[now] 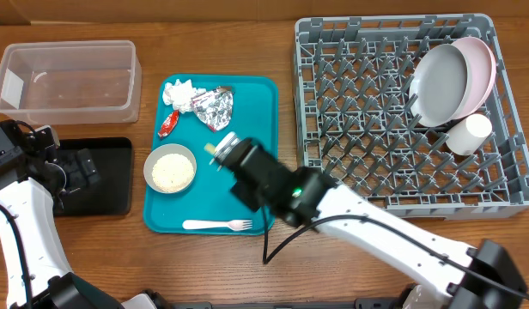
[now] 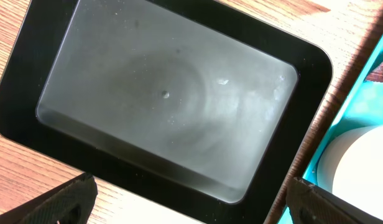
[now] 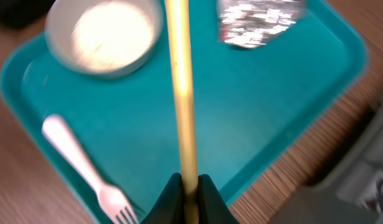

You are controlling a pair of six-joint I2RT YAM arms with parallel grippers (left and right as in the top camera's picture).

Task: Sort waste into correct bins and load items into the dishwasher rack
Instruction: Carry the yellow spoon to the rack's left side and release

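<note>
The yellow spoon (image 3: 182,81) is lifted clear and the grey rack's edge row (image 1: 310,129) is free, so my right gripper keeps going there and releases it along the row.
My right gripper (image 3: 190,186) is shut on the yellow spoon (image 3: 181,93) and holds it above the teal tray (image 1: 252,99); its yellow tip shows overhead (image 1: 211,149). On the tray lie the small grey bowl of white rice (image 1: 170,169), the white fork (image 1: 217,225), the crumpled white napkin (image 1: 179,93), the silver foil wrapper (image 1: 213,108) and the red packet (image 1: 168,122). My left gripper (image 2: 188,202) is open over the black tray (image 2: 173,99). The grey rack (image 1: 402,120) holds the grey dish (image 1: 440,83), pinkish plate (image 1: 481,64) and white cup (image 1: 469,134).
The clear plastic tub (image 1: 67,79) stands at the back left, with nothing in it. The black tray (image 1: 106,176) lies in front of it, left of the teal tray. Bare wooden table runs between the teal tray and the rack.
</note>
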